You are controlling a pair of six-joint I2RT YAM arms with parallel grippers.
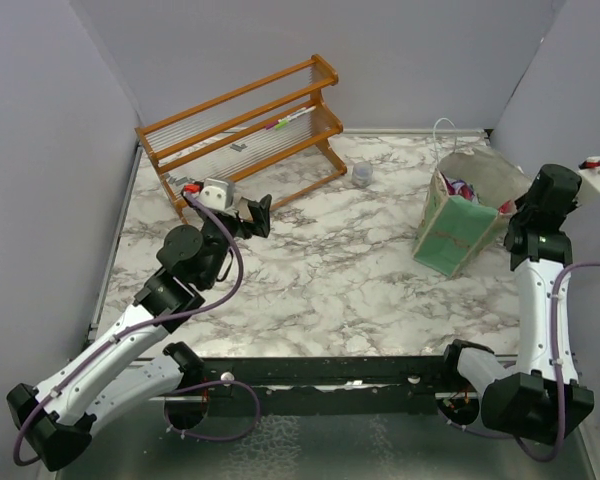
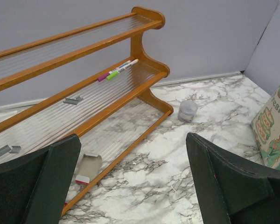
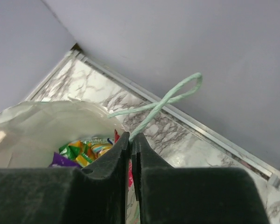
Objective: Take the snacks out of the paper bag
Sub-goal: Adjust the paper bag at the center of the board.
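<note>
One string handle (image 3: 169, 97) is in my right gripper, and the paper bag's other handle (image 1: 437, 125) stands free. My left gripper keeps moving toward that free handle and closes there.
The mint-green paper bag (image 1: 458, 228) stands at the right back of the marble table, tilted, its cream inside open upward. Shiny snacks (image 1: 464, 188) lie inside it; the right wrist view shows green-yellow packets (image 3: 86, 150) and a purple one (image 3: 60, 161) in the bag (image 3: 42, 123). My right gripper (image 1: 511, 211) is at the bag's right rim, shut (image 3: 131, 136) on the pale string handle (image 3: 170, 98), which loops out above the jaws. My left gripper (image 1: 246, 216) is open and empty (image 2: 133, 142), held above the table in front of the wooden rack. The bag's printed side shows at the edge of the left wrist view (image 2: 273, 126).
A wooden three-shelf rack (image 1: 240, 130) stands at the back left, with markers (image 2: 117, 69) on a shelf and a small white card (image 2: 87, 167) at its foot. A small grey cup (image 1: 362, 173) sits between rack and bag. Grey walls close in the back and sides.
</note>
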